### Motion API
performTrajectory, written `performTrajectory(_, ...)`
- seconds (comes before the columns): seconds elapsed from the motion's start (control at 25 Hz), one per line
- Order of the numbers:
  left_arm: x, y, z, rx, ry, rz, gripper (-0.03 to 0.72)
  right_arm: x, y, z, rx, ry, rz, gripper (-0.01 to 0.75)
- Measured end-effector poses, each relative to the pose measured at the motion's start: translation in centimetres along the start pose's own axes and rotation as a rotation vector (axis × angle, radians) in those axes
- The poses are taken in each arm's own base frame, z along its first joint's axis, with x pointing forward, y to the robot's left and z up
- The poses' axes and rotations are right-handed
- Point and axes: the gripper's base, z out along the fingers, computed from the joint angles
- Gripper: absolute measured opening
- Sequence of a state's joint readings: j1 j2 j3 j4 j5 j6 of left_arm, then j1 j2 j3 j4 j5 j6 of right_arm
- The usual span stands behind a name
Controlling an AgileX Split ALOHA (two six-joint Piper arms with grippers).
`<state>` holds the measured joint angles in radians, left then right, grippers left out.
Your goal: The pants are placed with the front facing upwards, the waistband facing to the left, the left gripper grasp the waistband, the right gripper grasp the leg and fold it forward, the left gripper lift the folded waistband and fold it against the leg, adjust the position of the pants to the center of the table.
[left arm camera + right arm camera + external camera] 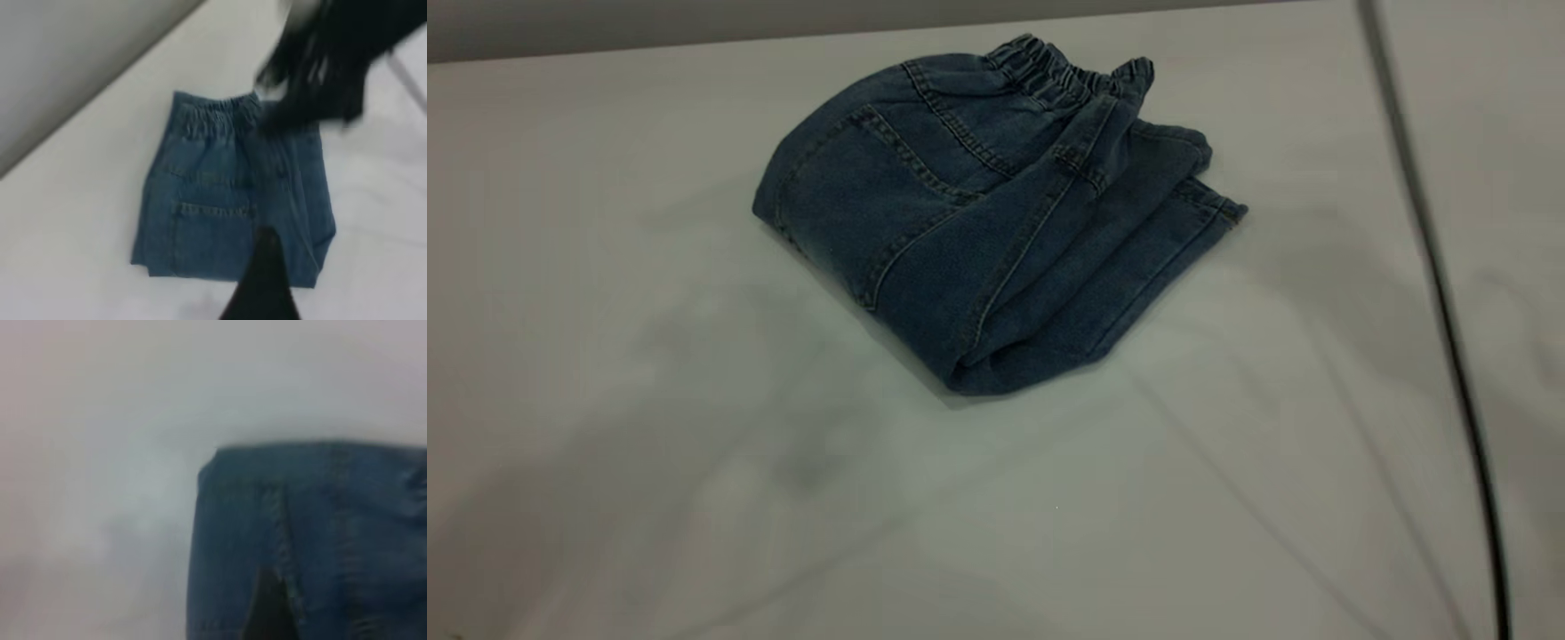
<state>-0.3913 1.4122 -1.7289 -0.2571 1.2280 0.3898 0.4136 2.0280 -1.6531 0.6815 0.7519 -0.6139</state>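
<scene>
I should press the denim [976,144] with my right gripper, pull the folded pants nearer and turn them square, as they slant, the waistband [1058,76] near the table's back edge.
The blue denim pants [978,231] lie folded into a compact bundle on the white table [649,427], back pocket up. The gathered waistband [1049,76] is at the bundle's far edge, and a leg hem [1214,206] sticks out on its right. Neither gripper appears in the exterior view. In the left wrist view the pants [213,213] lie flat below my left gripper [265,273], whose black tip hangs over their near edge. My right gripper [327,67] shows there as a black blur above the waistband [220,110] corner. In the right wrist view my right gripper [270,607] hovers over the denim [333,533].
A thin dark line [1449,338] runs down the table's right side. The table's back edge meets a grey wall [605,27]. Open white tabletop surrounds the pants to the left and front.
</scene>
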Motion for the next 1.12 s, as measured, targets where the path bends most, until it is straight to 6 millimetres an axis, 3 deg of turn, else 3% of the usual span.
performTrajectory(0.16,0.0,0.0,0.1,0.004,0.001,-0.004,0.543,2.2,1.9,5.3,0.004,0.112,-0.103,0.455)
performTrajectory(0.32,0.0,0.0,0.1,0.002,0.000,0.013,0.543,4.3,3.7,10.0,0.064,0.172,-0.330,0.455)
performTrajectory(0.48,0.0,0.0,0.1,0.002,-0.003,0.040,0.543,5.7,3.5,13.3,0.173,0.170,-0.484,0.455)
performTrajectory(0.68,0.0,0.0,0.2,0.003,-0.002,0.044,0.543,7.3,1.2,15.3,0.262,0.203,-0.494,0.455)
performTrajectory(0.84,0.0,0.0,0.2,0.004,-0.002,0.043,0.543,8.5,-1.1,15.8,0.307,0.263,-0.451,0.455)
performTrajectory(1.12,-0.1,-0.1,0.2,0.013,-0.008,0.039,0.535,10.0,-1.5,15.3,0.328,0.399,-0.202,0.455)
